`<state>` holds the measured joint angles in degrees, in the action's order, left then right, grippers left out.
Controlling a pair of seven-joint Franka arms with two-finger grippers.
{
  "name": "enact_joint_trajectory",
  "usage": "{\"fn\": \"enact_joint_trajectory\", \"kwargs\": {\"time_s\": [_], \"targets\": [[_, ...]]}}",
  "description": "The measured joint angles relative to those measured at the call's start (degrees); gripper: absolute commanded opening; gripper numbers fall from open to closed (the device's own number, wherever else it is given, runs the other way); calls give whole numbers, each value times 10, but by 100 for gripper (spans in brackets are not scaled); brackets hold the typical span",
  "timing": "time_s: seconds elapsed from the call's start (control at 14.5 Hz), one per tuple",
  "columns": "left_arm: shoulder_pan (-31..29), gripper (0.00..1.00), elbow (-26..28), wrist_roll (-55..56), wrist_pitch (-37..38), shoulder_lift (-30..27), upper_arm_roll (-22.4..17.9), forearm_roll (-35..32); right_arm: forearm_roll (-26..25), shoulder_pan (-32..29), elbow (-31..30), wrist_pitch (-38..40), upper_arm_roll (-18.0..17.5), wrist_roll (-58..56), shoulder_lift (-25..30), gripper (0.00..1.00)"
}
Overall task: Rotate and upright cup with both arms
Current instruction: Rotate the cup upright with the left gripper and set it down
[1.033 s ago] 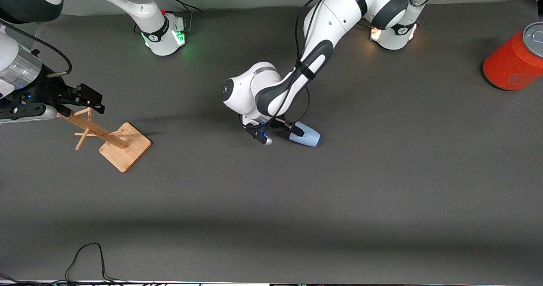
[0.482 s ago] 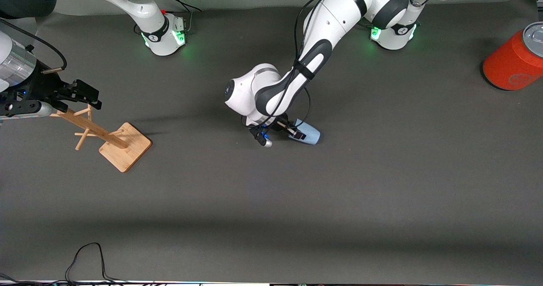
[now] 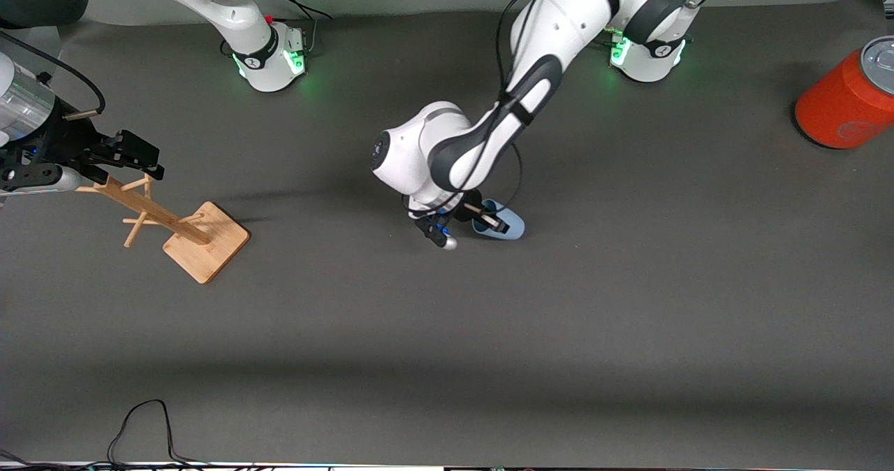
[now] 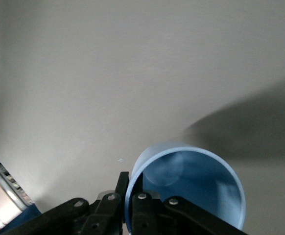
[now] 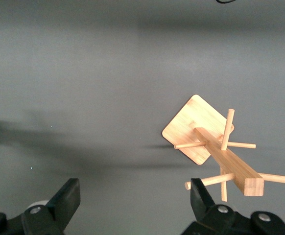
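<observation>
Next, I turn the cup upright with my left gripper before I set it down and open, because the pale-blue cup's base (image 3: 513, 225) is tilted away from the grey table (image 3: 503, 260).
The pale-blue cup (image 3: 504, 223) is held up over the grey table near its middle, its mouth turned toward the left wrist camera, where I see into its blue inside (image 4: 191, 188). My left gripper (image 3: 487, 219) is shut on the cup's rim, one finger inside the wall and one outside (image 4: 124, 183). My right gripper (image 3: 136, 155) is open and empty, up in the air over the top of the wooden peg stand (image 3: 183, 230) at the right arm's end of the table. Its two fingertips (image 5: 66, 196) stand wide apart.
The wooden peg stand with a square base (image 5: 194, 128) stands toward the right arm's end. A large orange-red can (image 3: 848, 97) with a silver top lies at the left arm's end. A black cable (image 3: 143, 422) lies at the table's edge nearest the front camera.
The left arm has swung its wrist and turned the cup, so the cup shows shorter in the front view than a second ago. The right gripper has drifted slightly toward its end of the table.
</observation>
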<state>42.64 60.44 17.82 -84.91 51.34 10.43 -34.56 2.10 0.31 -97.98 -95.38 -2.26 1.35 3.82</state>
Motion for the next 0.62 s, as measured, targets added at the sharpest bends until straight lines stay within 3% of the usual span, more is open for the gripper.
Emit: {"fn": "enact_joint_trajectory", "kwargs": {"time_s": [0.34,0.62], "targets": [[-99,0,11,15,11,-163,-1,145,0,0,7,10,0,0,1,100],[-158,0,123,30,-66,-277,-1,229,0,1,7,17,-1,0,2,100]]}}
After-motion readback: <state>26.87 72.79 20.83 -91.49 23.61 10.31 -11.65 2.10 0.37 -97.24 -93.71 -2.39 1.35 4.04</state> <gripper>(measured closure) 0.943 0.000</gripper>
